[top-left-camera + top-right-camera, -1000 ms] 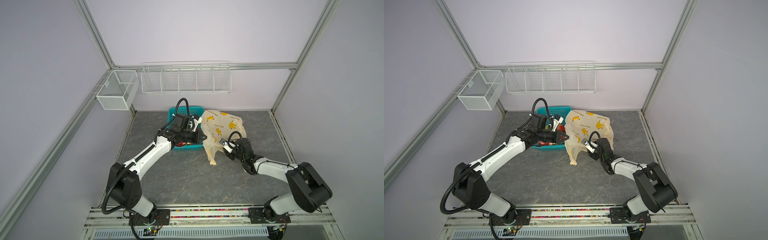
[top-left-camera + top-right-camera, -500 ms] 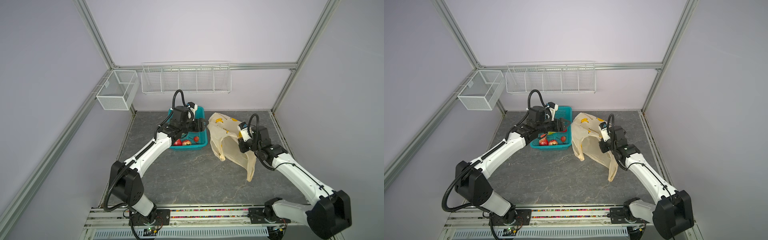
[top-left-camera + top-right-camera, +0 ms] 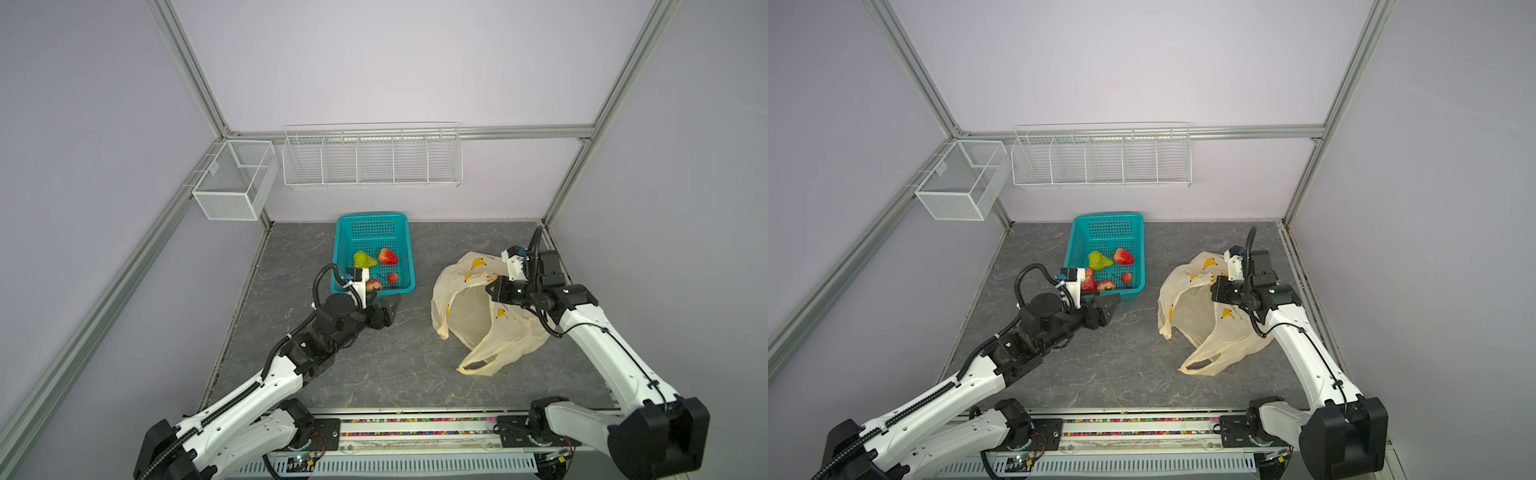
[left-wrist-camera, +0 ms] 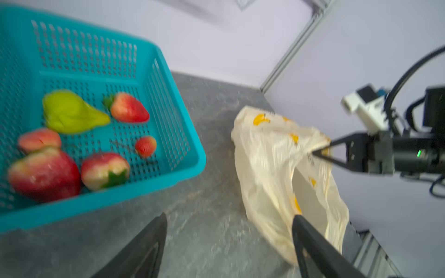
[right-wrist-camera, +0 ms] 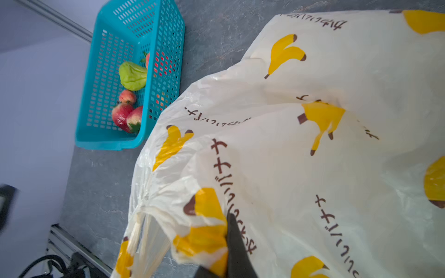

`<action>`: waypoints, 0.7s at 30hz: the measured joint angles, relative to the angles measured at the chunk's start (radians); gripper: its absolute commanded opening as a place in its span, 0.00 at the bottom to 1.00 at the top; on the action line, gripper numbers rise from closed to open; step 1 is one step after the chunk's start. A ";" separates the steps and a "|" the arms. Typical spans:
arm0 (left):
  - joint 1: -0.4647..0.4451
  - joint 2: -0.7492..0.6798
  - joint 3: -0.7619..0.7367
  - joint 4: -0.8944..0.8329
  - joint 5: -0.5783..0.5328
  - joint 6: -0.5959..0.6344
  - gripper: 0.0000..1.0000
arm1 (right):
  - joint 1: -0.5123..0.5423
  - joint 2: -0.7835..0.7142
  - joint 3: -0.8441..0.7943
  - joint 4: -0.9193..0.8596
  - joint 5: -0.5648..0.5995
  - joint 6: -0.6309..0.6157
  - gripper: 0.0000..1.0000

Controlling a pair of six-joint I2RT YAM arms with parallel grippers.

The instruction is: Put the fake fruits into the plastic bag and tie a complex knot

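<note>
My left gripper should first pull the bag's basket-side rim [image 3: 441,318] toward the teal basket, because the plastic bag's opening [image 3: 470,323] is sagging toward the front, away from the basket.
The fake fruits lie in the teal basket [image 3: 409,266]: a yellow-green pear [image 3: 364,259], a large strawberry [image 3: 387,257] and smaller red ones [image 4: 103,169]. The plastic bag [image 3: 469,316], pale yellow with printed bananas, lies right of the basket with its mouth gaping toward the table's front. My right gripper [image 3: 491,289] is shut on the bag's upper rim [image 5: 207,231], holding it up. My left gripper [image 3: 387,311] hovers open and empty just in front of the basket's near right corner, its fingers [image 4: 154,240] spread over bare table. One loop handle [image 3: 473,368] trails loose; no knot is in view.
Two white wire baskets hang at the back: a small one [image 3: 232,187] on the left wall rail and a long rack [image 3: 372,160] on the back wall. The arm bases' rail [image 3: 415,428] runs along the table's front edge. Metal frame posts stand at the corners.
My left gripper opened, let the bag go and pulled back to the basket's near corner. My right gripper shut on the bag's rim and dragged the bag to the right, away from the basket.
</note>
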 measured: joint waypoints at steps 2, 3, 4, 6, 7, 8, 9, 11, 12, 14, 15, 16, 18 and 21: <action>-0.043 -0.012 -0.100 0.044 -0.002 -0.008 0.81 | -0.009 0.000 0.000 0.037 -0.024 0.050 0.07; -0.064 -0.013 -0.138 0.065 -0.002 -0.008 0.81 | -0.011 0.000 0.000 0.060 -0.037 0.077 0.07; -0.082 -0.011 -0.163 0.084 -0.003 -0.008 0.81 | -0.012 0.000 -0.001 0.075 -0.046 0.095 0.07; -0.128 0.011 -0.201 0.142 -0.008 0.003 0.83 | -0.013 0.000 -0.002 0.105 -0.064 0.129 0.07; -0.146 0.027 -0.206 0.166 -0.013 0.012 0.83 | -0.014 0.001 -0.002 0.115 -0.073 0.140 0.07; -0.165 0.055 -0.206 0.197 -0.021 0.028 0.83 | -0.015 0.002 -0.002 0.124 -0.085 0.147 0.07; -0.177 0.089 -0.205 0.232 -0.030 0.047 0.84 | -0.016 0.006 -0.002 0.132 -0.098 0.151 0.07; -0.186 0.156 -0.193 0.273 -0.051 0.086 0.85 | -0.018 0.016 -0.002 0.136 -0.124 0.153 0.07; -0.186 0.195 -0.178 0.290 -0.060 0.110 0.85 | -0.018 0.023 -0.002 0.134 -0.138 0.150 0.07; -0.186 0.273 -0.134 0.311 -0.081 0.163 0.85 | -0.018 0.034 -0.002 0.125 -0.160 0.139 0.08; -0.186 0.309 -0.106 0.322 -0.095 0.190 0.86 | -0.018 0.040 -0.002 0.117 -0.172 0.130 0.08; -0.186 0.340 -0.075 0.332 -0.110 0.220 0.86 | -0.018 0.044 0.000 0.109 -0.181 0.119 0.08; -0.186 0.386 -0.023 0.353 -0.134 0.268 0.86 | -0.018 0.049 0.000 0.099 -0.198 0.106 0.08; -0.186 0.444 0.052 0.383 -0.144 0.321 0.86 | -0.018 0.049 0.000 0.086 -0.218 0.090 0.08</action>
